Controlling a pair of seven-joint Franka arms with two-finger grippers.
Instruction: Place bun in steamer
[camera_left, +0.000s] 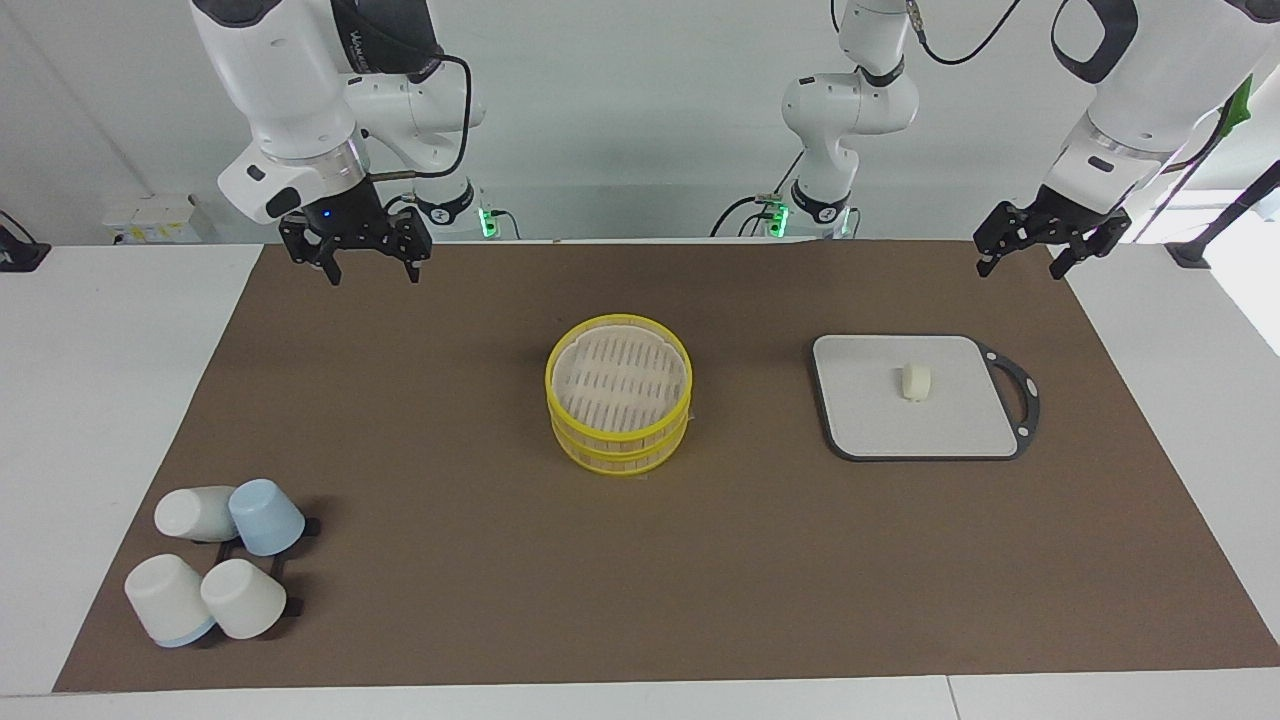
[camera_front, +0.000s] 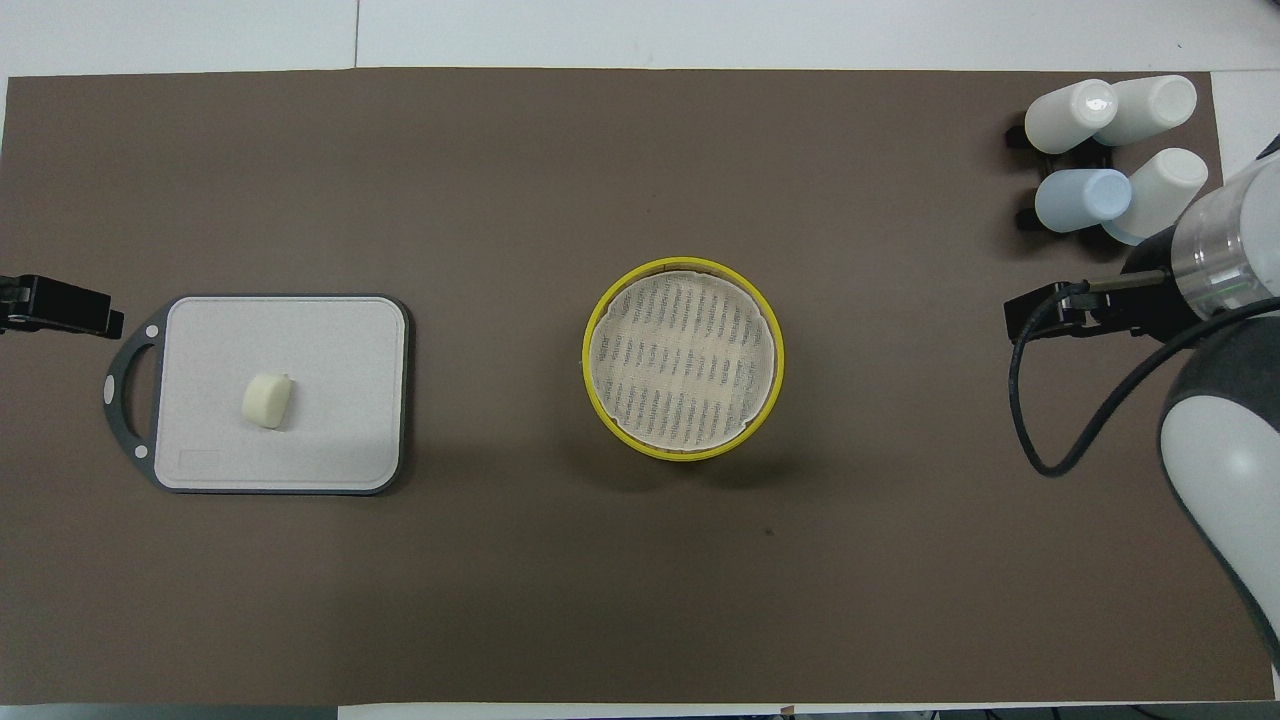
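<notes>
My gripper will bring the lid (camera_front: 779, 358) away in one piece when it lifts and uncover an empty slatted layer, because the pale slatted surface (camera_front: 683, 359) sits inside the yellow rim.
The bun (camera_left: 916, 381) is a small cream-white lump lying on the grey square board (camera_left: 868, 425); it also shows in the overhead view (camera_front: 267, 401). The steamer (camera_left: 619, 378) stands in the middle of the brown mat as stacked yellow-rimmed rings with a pale slatted surface on top and nothing on it; it also shows in the overhead view (camera_front: 684, 358). My left gripper (camera_left: 1028, 264) hangs open and empty over the mat's edge, up in the air above the board's end of the table. My right gripper (camera_left: 370, 268) hangs open and empty over the mat at the right arm's end.
The grey board (camera_front: 330, 440) has a dark handle toward the left arm's end. Several white cups and one blue cup (camera_left: 266, 516) lie in a cluster on a black rack at the right arm's end, far from the robots (camera_front: 1082, 198).
</notes>
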